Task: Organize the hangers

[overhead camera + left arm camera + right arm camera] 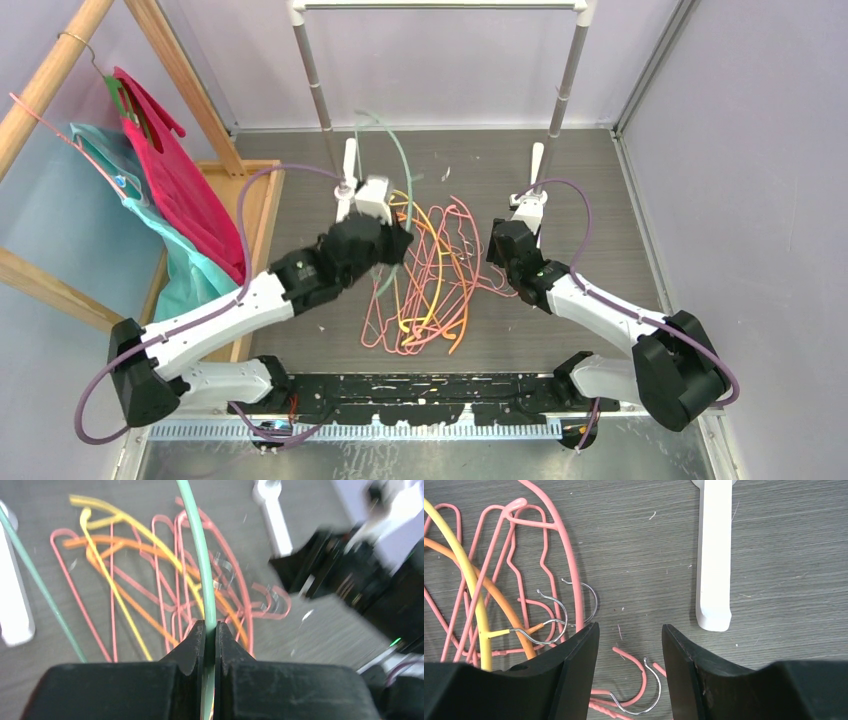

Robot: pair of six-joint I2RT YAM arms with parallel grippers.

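Observation:
The robot's left gripper should go on lifting the green hanger [403, 158], which is clear of the pile, until the hanger's hook rests on the rack's empty rail [445, 5].
A tangle of pink, orange and yellow hangers [432, 275] lies on the dark table between the two arms. My left gripper [398, 243] is shut on a grey-green hanger [397, 140], lifted above the pile and reaching toward the rack. In the left wrist view the jaws [211, 630] pinch that green hanger [196, 535] with the pile [165, 580] below. My right gripper [500, 238] hovers at the pile's right edge. Its jaws [630, 626] stand open and hold nothing. Pink and metal hooks [644, 680] lie on the table under the gap.
A metal garment rack [440, 5] stands at the back on white feet [714, 555] [272, 515]. At the left a wooden stand [60, 65] carries hangers draped with magenta and teal garments [175, 175]. Grey walls close in both sides.

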